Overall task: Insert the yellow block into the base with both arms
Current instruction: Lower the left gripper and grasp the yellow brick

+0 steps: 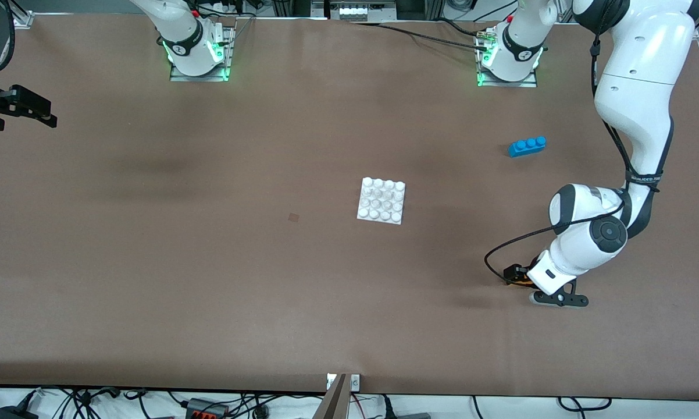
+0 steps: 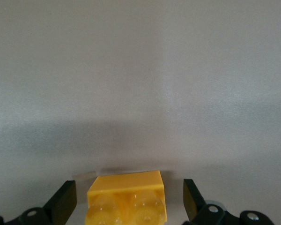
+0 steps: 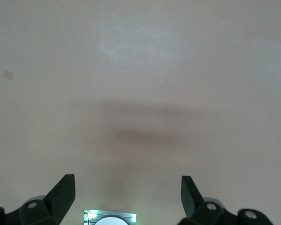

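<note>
The white studded base point(image 1: 381, 200) will move a little when the robot presses the yellow block onto it, because the base lies loose with open table around its edges point(image 1: 379, 223).
The yellow block point(image 2: 126, 199) lies on the table between my left gripper's point(image 2: 129, 197) open fingers, with a gap on each side; its two studs face the camera. In the front view my left gripper point(image 1: 518, 278) is low at the table near the left arm's end, nearer to the front camera than the base, and the hand hides most of the block. The white studded base point(image 1: 381, 201) lies flat at the table's middle. My right gripper point(image 3: 127, 187) is open and empty, high over the right arm's end of the table point(image 1: 35, 110).
A blue three-stud brick point(image 1: 527, 146) lies between the left arm's base and my left gripper. A small dark mark point(image 1: 293, 217) is on the brown table beside the base. The right arm's lit mount point(image 3: 110, 218) shows below my right gripper.
</note>
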`<state>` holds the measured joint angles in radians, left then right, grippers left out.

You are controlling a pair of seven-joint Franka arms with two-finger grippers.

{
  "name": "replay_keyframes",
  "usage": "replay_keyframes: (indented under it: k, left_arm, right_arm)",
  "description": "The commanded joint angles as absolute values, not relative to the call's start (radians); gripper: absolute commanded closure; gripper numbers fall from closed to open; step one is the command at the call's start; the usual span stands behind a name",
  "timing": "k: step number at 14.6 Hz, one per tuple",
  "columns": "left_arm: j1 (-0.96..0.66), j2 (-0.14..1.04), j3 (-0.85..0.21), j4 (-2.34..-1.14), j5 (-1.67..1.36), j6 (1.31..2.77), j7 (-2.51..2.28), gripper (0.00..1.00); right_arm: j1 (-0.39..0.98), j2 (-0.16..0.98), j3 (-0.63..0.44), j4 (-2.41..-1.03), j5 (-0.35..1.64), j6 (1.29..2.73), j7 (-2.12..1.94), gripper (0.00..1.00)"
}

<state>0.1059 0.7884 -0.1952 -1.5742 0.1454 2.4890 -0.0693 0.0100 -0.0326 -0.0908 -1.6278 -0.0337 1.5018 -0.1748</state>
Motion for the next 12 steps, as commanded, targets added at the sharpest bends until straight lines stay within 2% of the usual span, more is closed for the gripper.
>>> replay_keyframes:
  k: [1,12]
  left_arm:
    - [0.110,0.799,-0.198,-1.565,0.172,2.503,-0.069,0.00]
    - [0.114,0.795,-0.196,-1.574,0.176,2.496,-0.034,0.01]
  right_arm:
    - [0.018,-0.035,-0.100,-1.626,-0.017,1.486,-0.178,0.00]
    - [0.014,-0.009,-0.106,-1.617,-0.015,1.486,-0.176,0.00]
